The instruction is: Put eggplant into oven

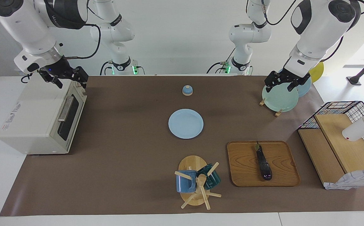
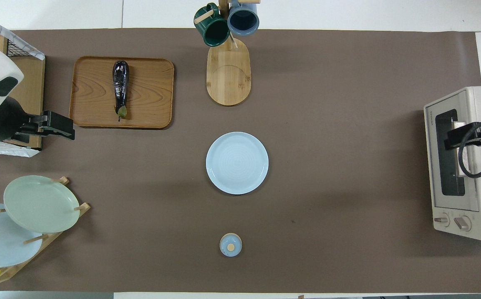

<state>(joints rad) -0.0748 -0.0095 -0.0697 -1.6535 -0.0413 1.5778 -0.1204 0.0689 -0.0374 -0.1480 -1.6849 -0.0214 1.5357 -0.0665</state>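
I expect the door to swing down and outward when I pull it, because the handle [image 2: 460,171] runs along the upper edge of the oven's door [image 2: 450,182].
The eggplant [image 1: 264,164] [image 2: 120,86], slender and glossy dark purple, lies on a wooden tray [image 1: 282,175] [image 2: 153,91] with its green stem pointing toward the robots. The cream-white oven [image 1: 34,122] [image 2: 472,166] stands at the right arm's end of the table, its dark glass door shut. My right gripper [image 1: 71,82] [image 2: 448,141] hangs open and empty above the oven's door edge. Toward the left arm's end, my left gripper [image 1: 281,86] [image 2: 69,128] hangs open and empty near the tray's robot-side corner, apart from the eggplant.
A pale blue plate [image 1: 185,123] [image 2: 237,162] lies mid-table. A small blue knobbed lid [image 1: 187,90] sits nearer the robots. A mug tree [image 1: 197,182] stands beside the tray. A plate rack [image 1: 279,98] and a wood-and-wire rack [image 1: 339,141] stand at the left arm's end.
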